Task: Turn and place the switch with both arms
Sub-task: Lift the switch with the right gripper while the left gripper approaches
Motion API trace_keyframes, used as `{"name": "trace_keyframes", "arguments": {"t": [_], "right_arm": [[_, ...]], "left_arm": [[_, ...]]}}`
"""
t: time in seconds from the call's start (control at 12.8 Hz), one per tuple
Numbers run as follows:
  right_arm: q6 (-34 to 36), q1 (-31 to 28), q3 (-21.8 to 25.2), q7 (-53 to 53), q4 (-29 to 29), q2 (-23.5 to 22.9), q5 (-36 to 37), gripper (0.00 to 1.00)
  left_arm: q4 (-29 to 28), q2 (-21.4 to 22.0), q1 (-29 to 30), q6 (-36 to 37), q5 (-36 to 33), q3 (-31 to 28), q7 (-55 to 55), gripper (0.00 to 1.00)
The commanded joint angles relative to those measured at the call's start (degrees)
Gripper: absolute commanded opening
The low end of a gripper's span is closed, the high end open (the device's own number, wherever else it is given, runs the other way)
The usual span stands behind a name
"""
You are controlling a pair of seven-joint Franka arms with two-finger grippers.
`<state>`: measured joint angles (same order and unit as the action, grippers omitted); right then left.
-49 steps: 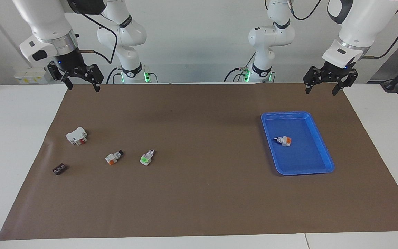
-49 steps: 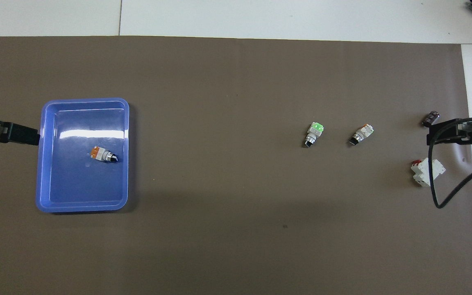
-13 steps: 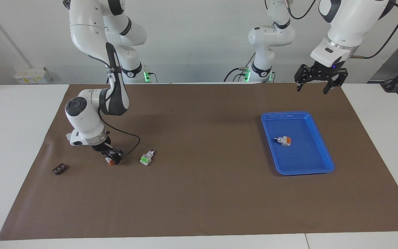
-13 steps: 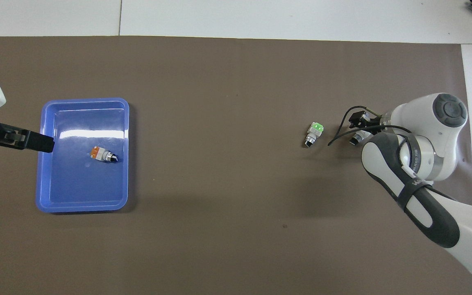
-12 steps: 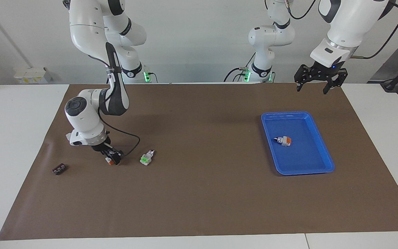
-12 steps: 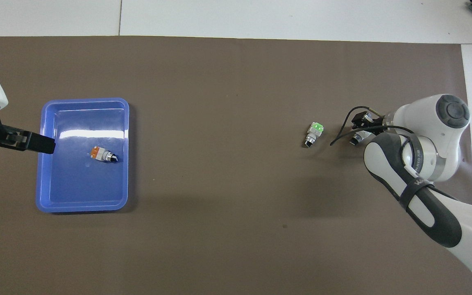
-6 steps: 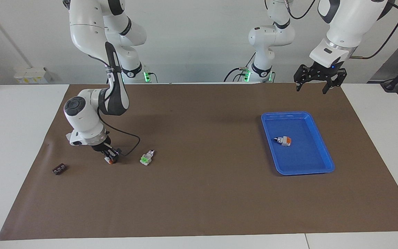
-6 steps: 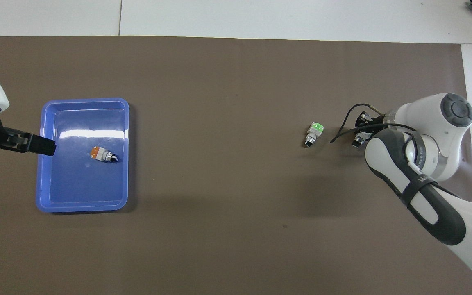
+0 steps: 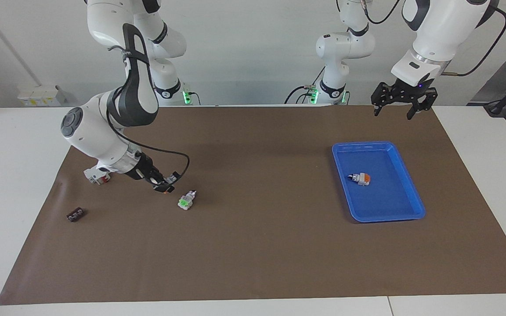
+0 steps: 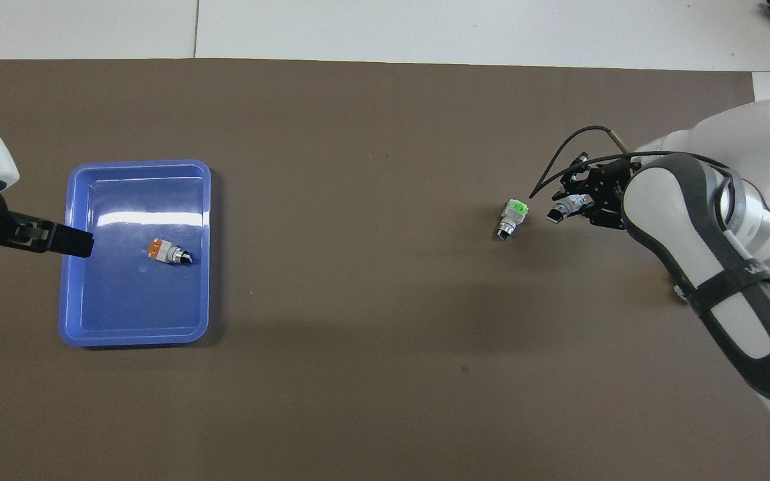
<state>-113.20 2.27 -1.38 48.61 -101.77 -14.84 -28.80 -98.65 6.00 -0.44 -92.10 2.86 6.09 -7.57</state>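
Note:
The robot's right gripper holds the switch (image 10: 574, 204) by its body and leaves its black knob free, so the left gripper should grasp and turn that knob (image 10: 555, 215) before the switch is placed.
My right gripper (image 9: 165, 188) is shut on an orange-faced white switch (image 10: 564, 208) and holds it just above the mat, its black knob pointing toward the left arm's end. A green-faced switch (image 9: 186, 199) lies on the mat beside it, also in the overhead view (image 10: 513, 217). A third switch (image 9: 360, 178) with an orange face lies in the blue tray (image 9: 411, 193). My left gripper (image 9: 393, 113) is open and empty, up in the air over the tray's outer side edge, about midway along it.
A larger white block with red parts (image 9: 96, 175) sits partly hidden under the right arm. A small flat black block (image 9: 76, 214) lies toward the right arm's end of the brown mat (image 9: 253, 245). The tray shows in the overhead view (image 10: 72, 267).
The right gripper has risen off the mat with the orange-faced switch and carried it toward the green-faced switch. The left gripper has drifted slightly.

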Motion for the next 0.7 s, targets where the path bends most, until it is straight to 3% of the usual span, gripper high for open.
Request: {"name": "trace_keyframes", "arguments": {"t": [0.0,0.16,0.31,0.62], "right_arm": [[4.3,-0.2,-4.8,14.0,2.8,3.1,-3.4,0.00],[6.0,-0.3,-9.8,26.6,4.0,5.6,-3.6,0.00],[6.2,-0.2,-13.0,33.8,5.2,7.4,-9.5,0.00],[1.6,5.2,-15.4,43.2,4.5,8.1,-10.2,0.00]], "left_arm": [[-3.5,2.6,0.0,-1.3,5.2,-0.2,0.9,0.98],[-4.4,3.1,-0.3,-1.5,12.4,-0.3,7.0,0.88],[-4.4,3.1,-0.5,-3.2,19.8,-0.1,15.8,0.85],[-5.2,3.4,-1.7,-4.5,29.8,0.7,24.6,0.81]]}}
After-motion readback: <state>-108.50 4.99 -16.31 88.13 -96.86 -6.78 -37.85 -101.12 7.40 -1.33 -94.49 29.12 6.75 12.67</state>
